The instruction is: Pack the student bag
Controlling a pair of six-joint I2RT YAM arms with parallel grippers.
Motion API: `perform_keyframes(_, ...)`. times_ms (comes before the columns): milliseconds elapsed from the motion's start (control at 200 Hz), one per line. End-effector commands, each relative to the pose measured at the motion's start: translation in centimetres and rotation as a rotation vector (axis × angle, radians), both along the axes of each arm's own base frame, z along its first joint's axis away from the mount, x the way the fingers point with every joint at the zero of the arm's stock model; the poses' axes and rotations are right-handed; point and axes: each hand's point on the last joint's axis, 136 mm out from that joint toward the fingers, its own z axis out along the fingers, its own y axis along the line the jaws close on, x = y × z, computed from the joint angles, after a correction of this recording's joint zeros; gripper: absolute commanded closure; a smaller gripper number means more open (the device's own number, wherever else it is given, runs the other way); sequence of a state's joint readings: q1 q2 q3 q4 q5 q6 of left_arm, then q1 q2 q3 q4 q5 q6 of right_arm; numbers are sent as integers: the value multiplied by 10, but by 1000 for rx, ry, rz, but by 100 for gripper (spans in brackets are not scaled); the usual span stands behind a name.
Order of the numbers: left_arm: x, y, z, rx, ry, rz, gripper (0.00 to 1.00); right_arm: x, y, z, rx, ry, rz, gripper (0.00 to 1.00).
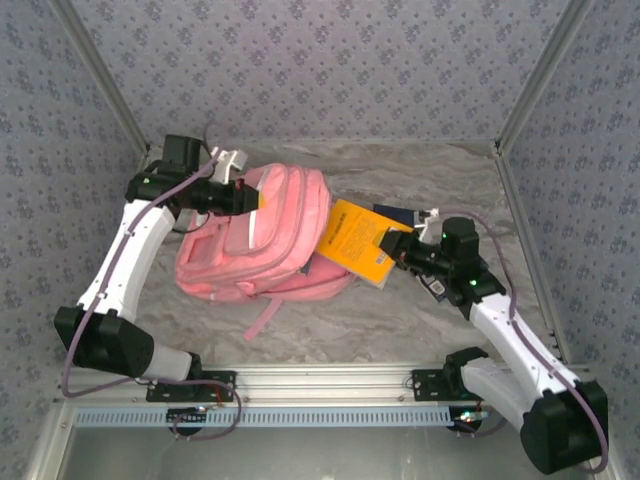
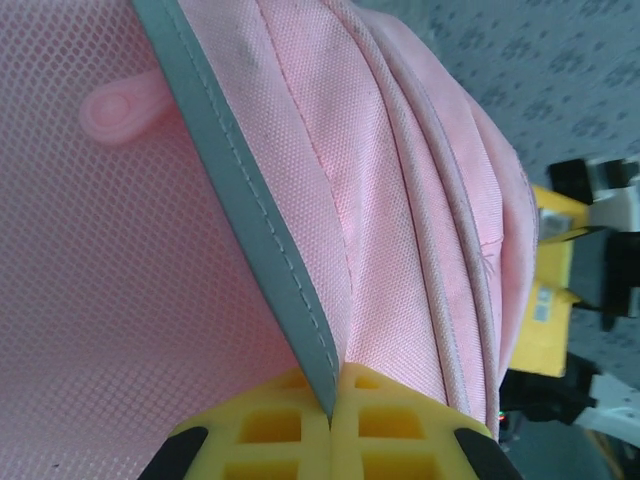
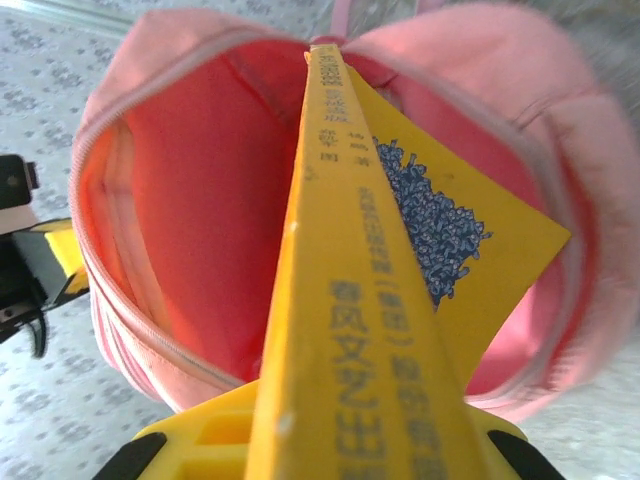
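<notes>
My right gripper is pushing the yellow book's far end (image 3: 326,62), which points into the student bag's wide opening (image 3: 215,215), and should keep going until the book sits deep inside, then release.
The pink student bag (image 1: 262,245) lies on the table, its open mouth facing right. My left gripper (image 1: 243,196) is shut on the bag's upper edge, its yellow fingers (image 2: 270,430) pinching a grey reflective strip (image 2: 245,200) of the student bag (image 2: 400,200). My right gripper (image 1: 392,248) is shut on a yellow book (image 1: 355,240). In the right wrist view the yellow book (image 3: 345,300) stands spine-up between the fingers (image 3: 200,435), its far end reaching into the red-lined opening of the student bag (image 3: 200,200).
A dark blue object (image 1: 397,216) lies behind the yellow book, partly hidden. A pink strap (image 1: 262,318) trails toward the near edge. Patterned walls enclose the table on three sides, and a metal rail (image 1: 320,382) runs along the front.
</notes>
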State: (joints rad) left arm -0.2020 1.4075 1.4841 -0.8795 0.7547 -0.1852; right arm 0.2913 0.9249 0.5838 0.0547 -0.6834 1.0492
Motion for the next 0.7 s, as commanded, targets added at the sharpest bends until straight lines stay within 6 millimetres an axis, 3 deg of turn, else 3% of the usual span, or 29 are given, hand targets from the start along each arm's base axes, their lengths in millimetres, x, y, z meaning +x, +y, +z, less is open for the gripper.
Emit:
perform_keyframes(0, -11, -20, 80, -228, -196, -160, 100, -7, 29, 52, 131, -116, 150, 100)
perform_keyframes(185, -17, -30, 83, -272, -177, -202, 100, -14, 66, 53, 104, -149, 322, 100)
perform_keyframes(385, -26, -42, 86, -268, -180, -238, 100, 12, 94, 41, 162, -118, 341, 100)
perform_keyframes(620, -32, -40, 80, -269, -167, -223, 100, 34, 143, -6, 144, -21, 361, 100)
perform_keyframes(695, -28, -40, 76, -264, -181, -217, 100, 46, 153, -29, 91, 14, 316, 97)
